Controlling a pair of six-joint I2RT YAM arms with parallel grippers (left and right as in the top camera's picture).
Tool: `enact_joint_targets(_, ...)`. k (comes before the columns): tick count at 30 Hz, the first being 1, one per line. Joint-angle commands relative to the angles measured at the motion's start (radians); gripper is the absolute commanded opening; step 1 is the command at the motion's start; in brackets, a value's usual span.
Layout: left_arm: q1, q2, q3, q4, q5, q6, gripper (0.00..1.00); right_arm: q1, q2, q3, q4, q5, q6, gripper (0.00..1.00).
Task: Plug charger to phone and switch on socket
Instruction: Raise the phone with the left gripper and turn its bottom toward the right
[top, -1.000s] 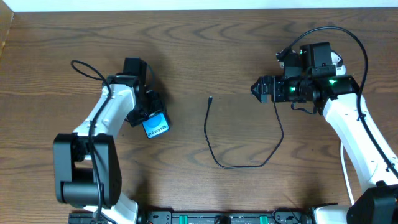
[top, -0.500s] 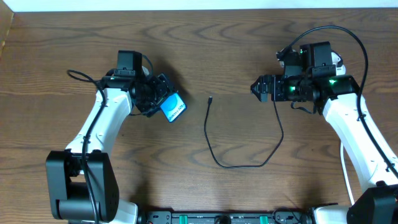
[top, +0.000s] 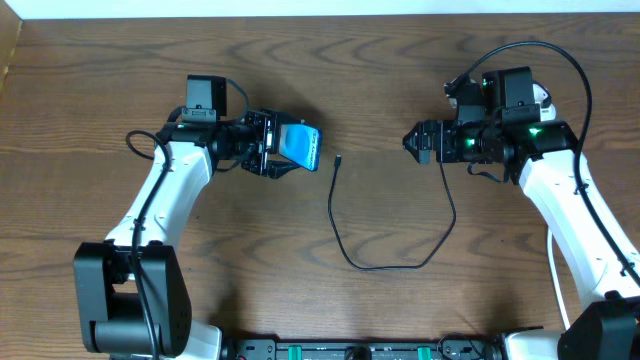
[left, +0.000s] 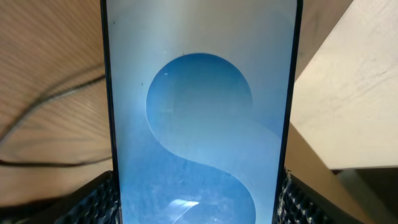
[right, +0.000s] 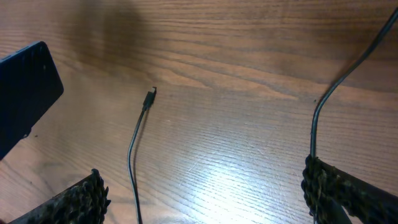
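The robot's right gripper should hold the phone's loose end (top: 312, 152) while the left gripper takes the phone by its long side, because the phone's upper end (left: 198, 208) runs back between the left gripper's fingers.
My left gripper (top: 280, 150) is shut on the phone (top: 299, 145) and holds it off the table, just left of the charger's connector tip (top: 338, 158). In the left wrist view the phone's blue screen (left: 199, 93) fills the frame between my fingers (left: 199, 202). The charger cable (top: 380, 266) loops down, right and up, and passes under my right gripper (top: 420, 142). In the right wrist view that gripper (right: 208, 205) is open with bare table between the fingers. The tip (right: 151, 94) lies ahead of it, and the cable (right: 314, 124) runs past the right finger. The socket is out of view.
The table's far edge (top: 320, 17) meets a white strip at the top. A pale board (left: 354, 81) shows to the right of the phone in the left wrist view. My arms' own black cables loop above both wrists (top: 560, 55).
My left arm has carried the phone to the right and turned it, from the left part of the table to just beside the connector tip. The right arm and the cable have not moved.
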Motion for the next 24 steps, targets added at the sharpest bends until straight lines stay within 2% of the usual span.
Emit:
enact_joint_targets(1,0.004,-0.022,0.026,0.01,0.094,-0.132,0.69,0.006,0.0,0.015,0.0,-0.006,0.01,0.99)
enact_joint_targets(14,0.004,-0.022,0.026,0.01,0.1,-0.186,0.68,0.006,0.0,0.015,0.0,-0.006,0.01,0.99)
enact_joint_targets(22,0.002,-0.022,0.026,0.001,-0.23,-0.034,0.67,0.006,0.011,0.015,0.039,-0.031,0.012,0.99)
enact_joint_targets(24,0.001,-0.022,0.026,-0.027,-0.304,-0.023,0.67,0.011,0.024,0.015,0.075,-0.052,0.055,0.99)
